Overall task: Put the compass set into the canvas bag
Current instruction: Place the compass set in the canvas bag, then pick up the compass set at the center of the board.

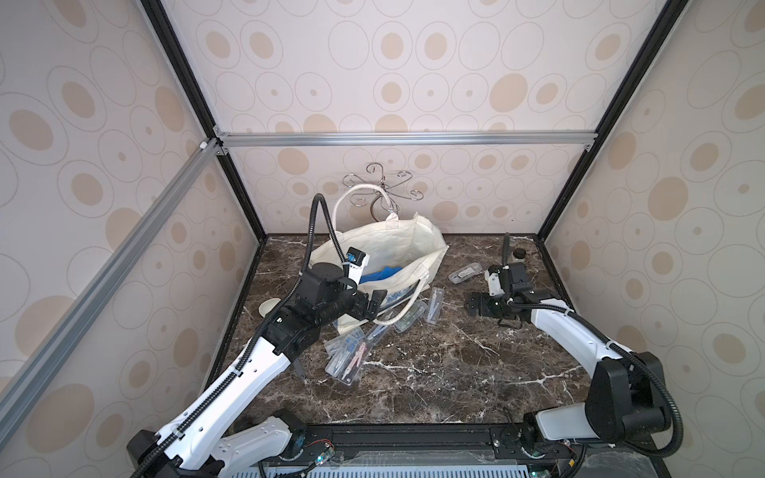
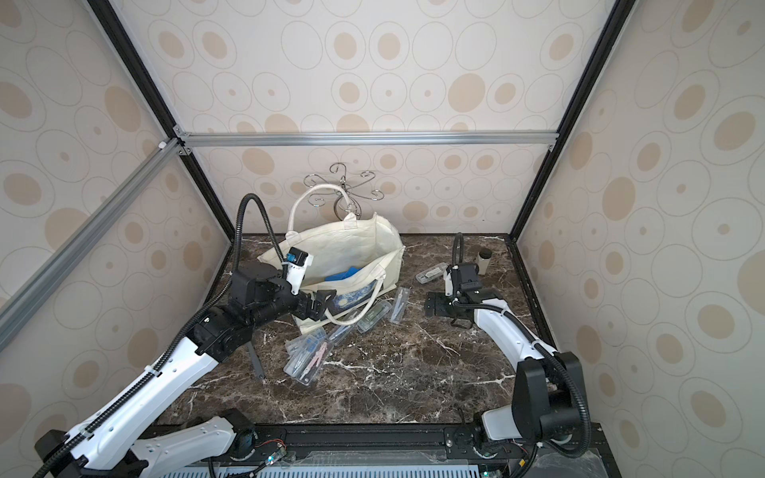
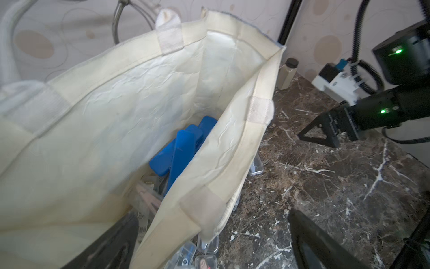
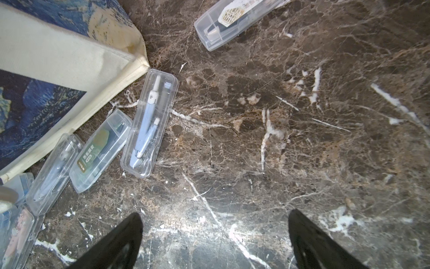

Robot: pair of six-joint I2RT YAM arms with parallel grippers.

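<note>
The canvas bag's near side [image 3: 223, 145] droops into its opening, so the robot's left gripper should move back and hold the bag's corner [image 2: 303, 325] by the pile before the compass set goes in.
The canvas bag [image 1: 397, 244] stands open at the back of the marble table, its blue painted side [image 4: 30, 109] facing front. Blue cases [image 3: 183, 149] lie inside it. Several compass sets in clear cases lie on the table: a pile [image 1: 345, 362] in front of the bag, a blue compass case [image 4: 150, 123] by the bag's corner, and one farther back [image 1: 465, 273]. My left gripper [image 1: 370, 304] [image 3: 209, 244] is open, straddling the bag's near wall, holding nothing. My right gripper [image 1: 476, 308] [image 4: 215, 240] is open over bare marble, right of the cases.
A metal hook stand [image 1: 383, 186] rises behind the bag with one bag handle [image 1: 352, 194] looped near it. A small dark-lidded jar [image 1: 518, 254] stands at the back right. A white round object [image 1: 269, 306] lies by the left wall. Frame posts bound the table.
</note>
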